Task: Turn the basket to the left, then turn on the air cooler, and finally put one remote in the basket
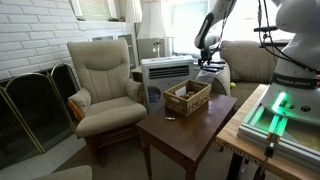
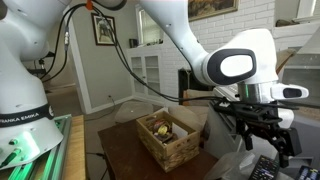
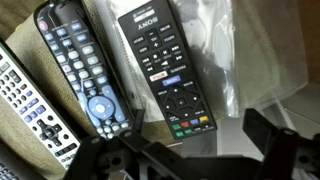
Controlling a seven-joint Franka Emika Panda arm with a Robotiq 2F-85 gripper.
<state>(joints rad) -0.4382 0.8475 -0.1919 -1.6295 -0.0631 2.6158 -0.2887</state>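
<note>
I should turn my gripper more in line and close around the remote's round button pad (image 3: 183, 101), as the Sony remote's lower end (image 3: 192, 125) slants toward my open fingers.
The light brown wicker basket (image 1: 187, 97) stands on a dark wooden table and also shows in an exterior view (image 2: 168, 142). The white-grey air cooler (image 1: 165, 72) stands behind it. My gripper (image 1: 208, 62) (image 2: 262, 128) hangs beyond the table's far end, away from the basket. In the wrist view the gripper (image 3: 190, 150) is open and empty just above four remotes lying side by side: a black Sony remote (image 3: 163, 70), a black remote with a blue ring (image 3: 80, 70), a grey remote (image 3: 30, 108) and another dark remote. The Sony remote's lower end lies between the fingers.
A cream armchair (image 1: 105, 85) stands beside the air cooler, with a fireplace screen (image 1: 35, 108) behind it. The remotes lie on a tan cushion partly covered by clear plastic (image 3: 255, 50). Small things lie inside the basket (image 2: 160, 127). The table (image 1: 190, 132) bears a small object near the basket.
</note>
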